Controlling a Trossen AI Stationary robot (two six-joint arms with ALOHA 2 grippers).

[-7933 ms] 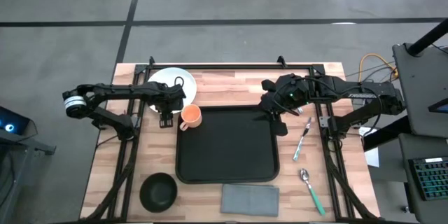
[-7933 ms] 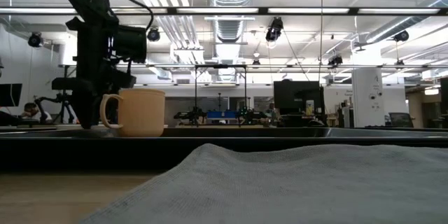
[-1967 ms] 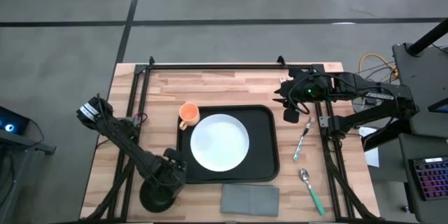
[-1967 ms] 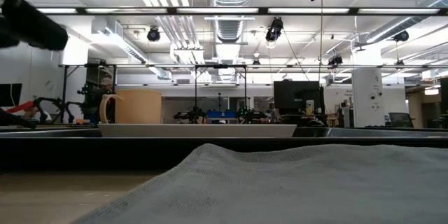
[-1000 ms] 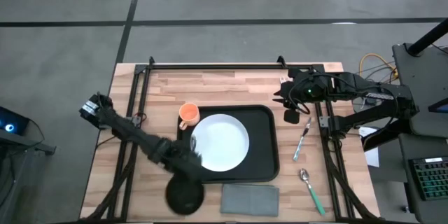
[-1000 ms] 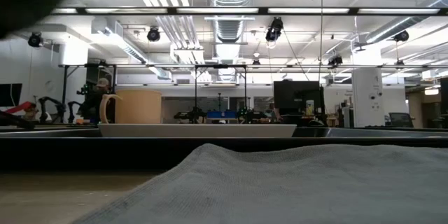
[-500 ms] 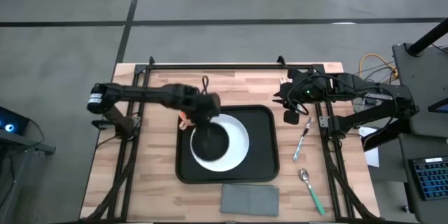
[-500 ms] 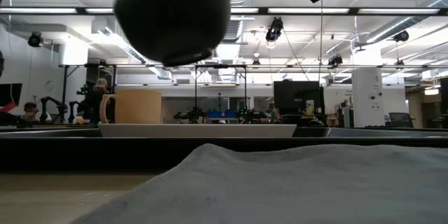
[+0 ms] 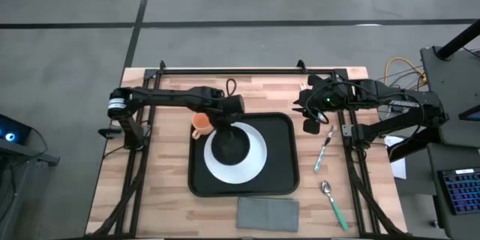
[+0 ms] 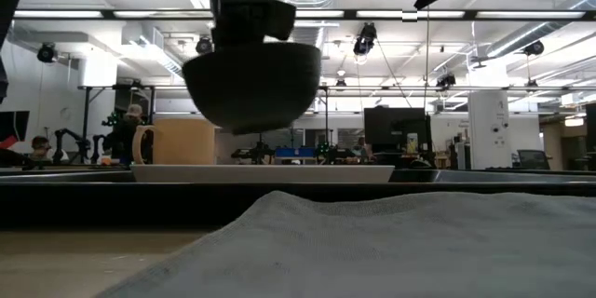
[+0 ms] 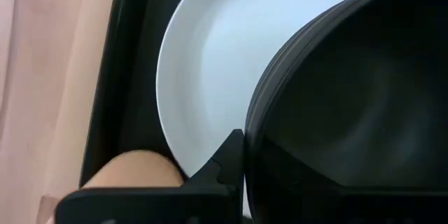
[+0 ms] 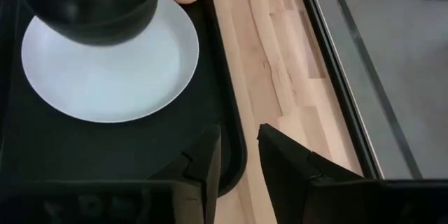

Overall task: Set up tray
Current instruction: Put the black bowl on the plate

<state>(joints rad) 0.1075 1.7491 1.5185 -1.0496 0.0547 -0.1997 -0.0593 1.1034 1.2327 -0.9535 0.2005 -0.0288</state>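
Note:
My left gripper is holding the black bowl over the white plate, with the bowl's opening up and nearly level. It should keep lowering the bowl until the bowl's base rests on the plate, then let go.
The black tray lies mid-table with a white plate on it. An orange mug stands at the tray's far left corner. My left gripper is shut on a black bowl, which hangs above the plate in the low view. My right gripper hovers over the table off the tray's far right corner. Its fingers stand a little apart with nothing between them. My left gripper holds the black bowl by its rim, on the bowl's far side. It comes from above, pointing steeply down. One finger shows outside the wall; the other is lost in the bowl's dark inside. The bowl hangs clear of the plate, mouth up, nearly level.
A folded grey napkin lies at the near edge in front of the tray. A fork and a green-handled spoon lie to the right of the tray. Black frame rails run along the table's far edge and its sides.
My left gripper has swung from the table's near left toward the far edge and the right. It carried the black bowl, lifted clear, from in front of the tray to above the white plate. The right arm has stayed still.

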